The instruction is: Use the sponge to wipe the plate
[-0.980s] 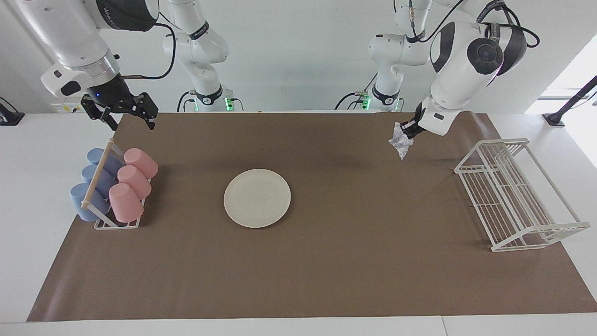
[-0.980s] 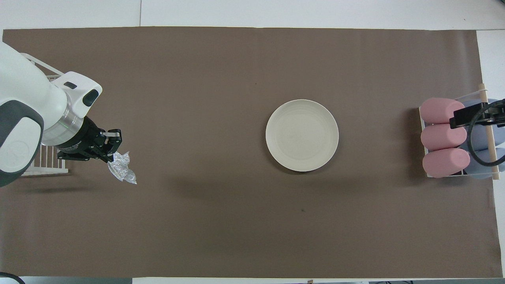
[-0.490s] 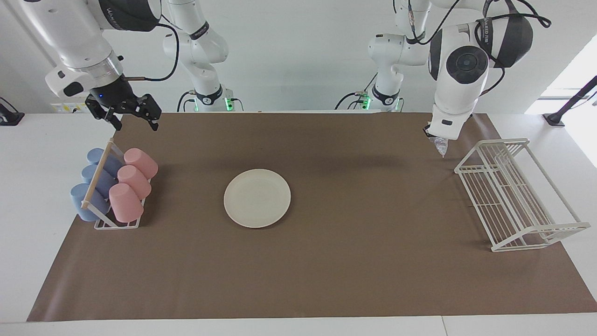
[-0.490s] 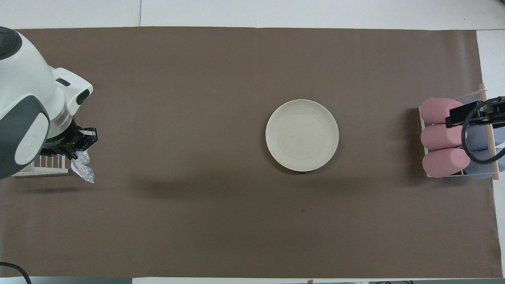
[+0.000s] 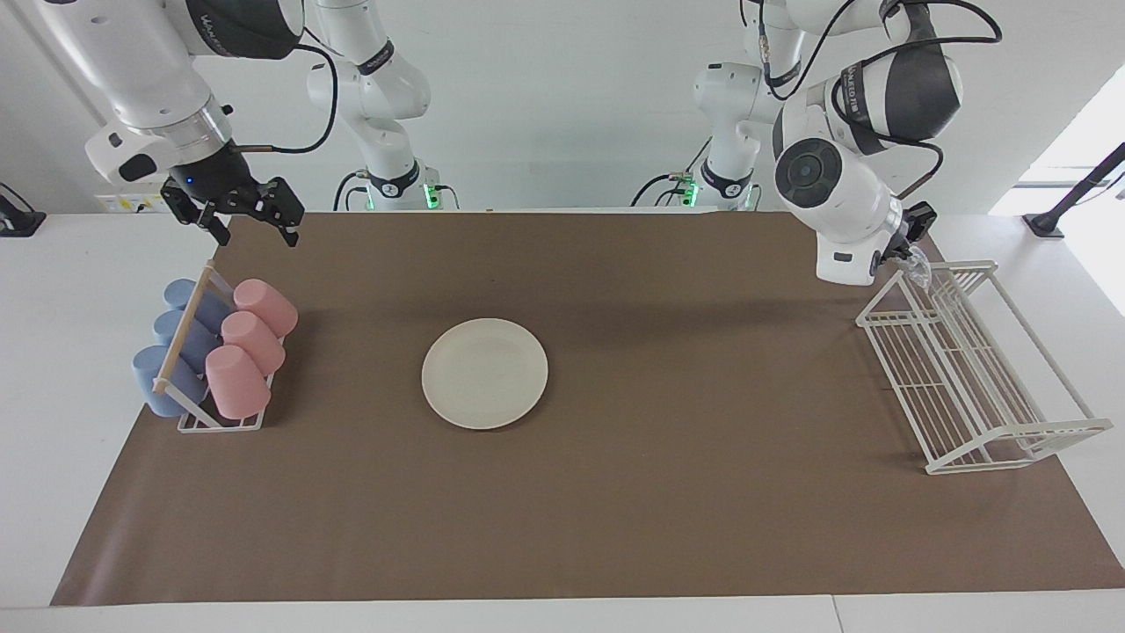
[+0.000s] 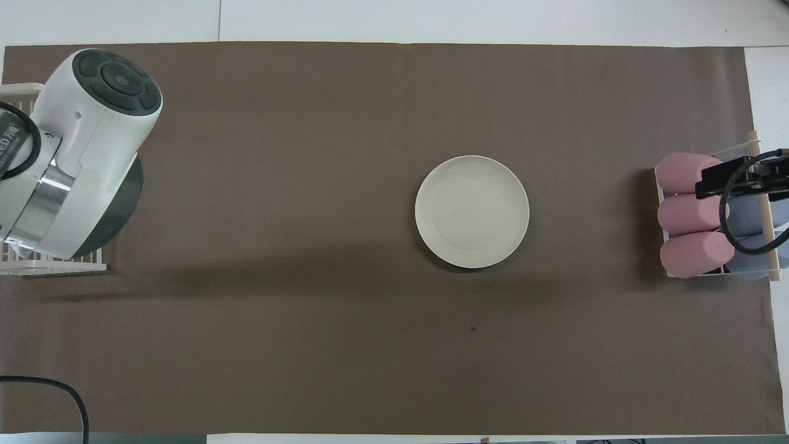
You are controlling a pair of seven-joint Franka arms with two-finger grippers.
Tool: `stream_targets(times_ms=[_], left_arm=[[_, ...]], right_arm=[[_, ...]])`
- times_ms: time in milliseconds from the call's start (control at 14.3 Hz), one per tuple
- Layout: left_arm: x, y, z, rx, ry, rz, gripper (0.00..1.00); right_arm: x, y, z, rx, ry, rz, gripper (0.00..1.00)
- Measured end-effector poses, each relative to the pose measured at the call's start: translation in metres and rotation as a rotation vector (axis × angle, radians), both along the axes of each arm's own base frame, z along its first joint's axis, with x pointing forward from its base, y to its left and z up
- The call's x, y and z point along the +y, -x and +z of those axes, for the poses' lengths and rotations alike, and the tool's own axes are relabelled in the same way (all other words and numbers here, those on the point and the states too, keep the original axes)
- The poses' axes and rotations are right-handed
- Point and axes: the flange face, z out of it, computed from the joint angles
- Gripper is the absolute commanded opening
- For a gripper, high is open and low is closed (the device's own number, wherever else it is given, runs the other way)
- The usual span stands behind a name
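Note:
The silvery sponge is beside the wire rack's empty slats. My left gripper should carry on going over the slats and let the sponge go once it rests there.
The cream-white plate lies flat in the middle of the brown mat, with nothing on it. My left gripper hangs over the wire rack's corner nearest the robots, mostly hidden by its own wrist. It is shut on the silvery sponge, of which only a small part shows under the wrist. In the overhead view the left arm's body hides both the gripper and the sponge. My right gripper waits open and empty above the cup rack.
A white wire rack stands at the left arm's end of the mat. A small rack with pink cups and blue cups lying on their sides stands at the right arm's end.
The left arm has swung away from the plate toward the wire rack, carrying the sponge, and its wrist now covers most of it. The right gripper has barely shifted.

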Motion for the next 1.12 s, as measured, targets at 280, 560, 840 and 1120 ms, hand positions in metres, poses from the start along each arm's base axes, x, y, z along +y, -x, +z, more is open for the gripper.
stream_targets(times_ms=[280, 560, 840, 1120], left_arm=[[0.005, -0.024, -0.031, 0.018, -0.184, -0.059, 0.00], [0.011, -0.057, -0.103, 0.092, -0.329, -0.103, 0.00], [0.019, -0.073, -0.132, 0.102, -0.297, -0.130, 0.00], [0.020, -0.073, -0.137, 0.101, -0.261, -0.134, 0.00]], right_arm=[[0.001, 0.000, 0.000, 0.000, -0.002, 0.000, 1.00], [0.002, 0.000, 0.000, 0.000, -0.002, 0.002, 1.00], [0.002, 0.000, 0.000, 0.005, -0.003, 0.003, 1.00], [0.003, 0.001, 0.000, 0.006, -0.003, 0.003, 1.00]])
